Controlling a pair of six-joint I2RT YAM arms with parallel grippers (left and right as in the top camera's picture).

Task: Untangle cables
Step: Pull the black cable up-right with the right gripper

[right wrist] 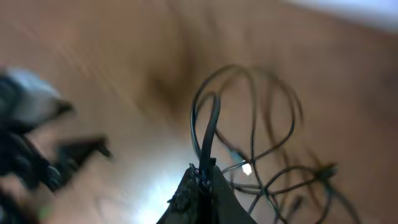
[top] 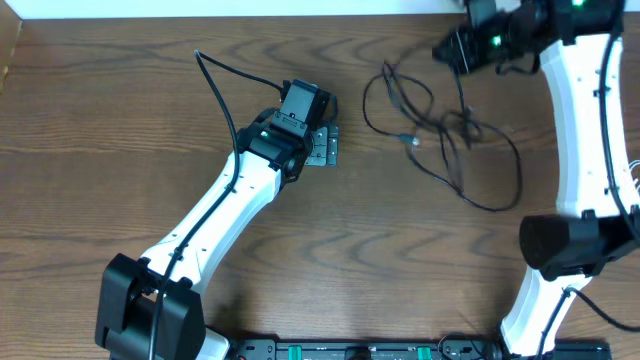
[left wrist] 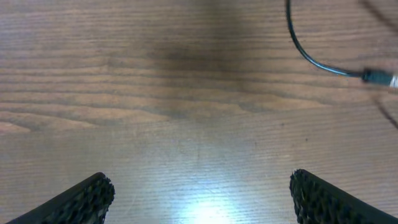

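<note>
My right gripper is holding its piece of cord, with the black cord's crossed loops [top: 460,125] bunched below, so it should keep shifting the cord while my left gripper waits, open and empty, before reaching in to the loops [top: 367,108].
The black cord [top: 455,135] lies in loose loops on the wooden table, right of centre, with a small plug end [top: 413,140] at its left. My right gripper [top: 455,50] is at the far edge, shut on a strand of the black cord [right wrist: 208,124], which rises from the jaws [right wrist: 204,180] in the blurred right wrist view. My left gripper [top: 322,147] is open and empty just left of the tangle. In the left wrist view the fingers [left wrist: 199,193] are wide apart, with a cord strand [left wrist: 311,60] and plug [left wrist: 376,77] ahead. I cannot make out a white cord.
The left arm's own thick black wire [top: 222,82] arcs over the table at the back left. The table's far edge [top: 250,14] runs along the top. Both arm bases stand at the front edge.
</note>
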